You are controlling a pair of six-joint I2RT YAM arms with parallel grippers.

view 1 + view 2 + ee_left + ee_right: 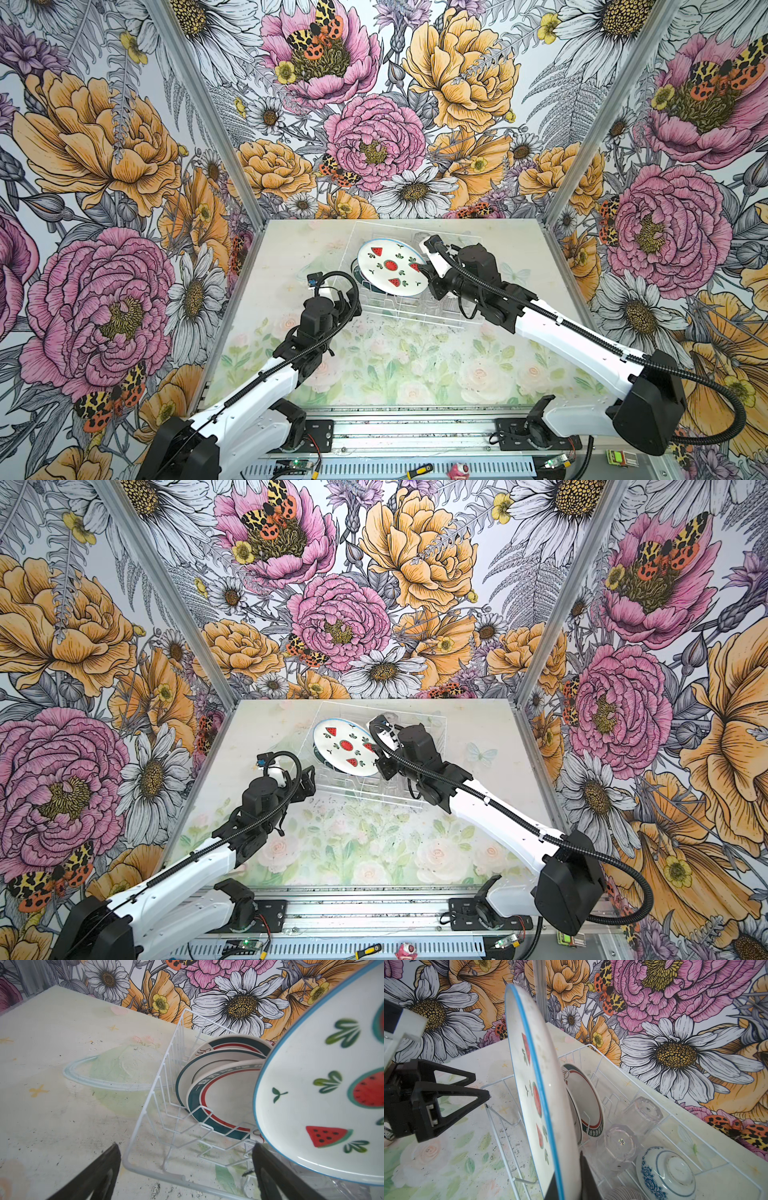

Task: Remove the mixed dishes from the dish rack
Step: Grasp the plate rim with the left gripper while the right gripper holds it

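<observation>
I keep my left gripper moving toward that rim (pixel 365 279) and close it there, as the watermelon plate's blue rim (pixel 359 260) is free across from my right gripper.
A white plate with watermelon print and a blue rim (pixel 392 266) (pixel 347 746) (pixel 322 1095) (pixel 537 1084) hangs tilted above the dish rack (pixel 399 316) (pixel 357 792) (pixel 159 1176). My right gripper (pixel 424 272) (pixel 377 759) (pixel 568 1176) is shut on its lower edge. Three plates with dark green and red rims (pixel 224 1101) (pixel 583 1097) stand in the rack's slots. Two upturned glass tumblers (pixel 643 1109), a blue-patterned white bowl (pixel 666 1172) and a ribbed glass bowl (pixel 625 1194) sit beside them. My left gripper (pixel 347 301) (pixel 308 780) (pixel 186 1147) stands open at the rack's near left corner, holding nothing.
The floral tablecloth (pixel 374 365) stretches in front of the rack. Flower-papered walls with metal corner posts (pixel 216 124) close in the left, back and right. A screwdriver (pixel 417 471) and a small pink thing (pixel 457 470) lie on the front rail.
</observation>
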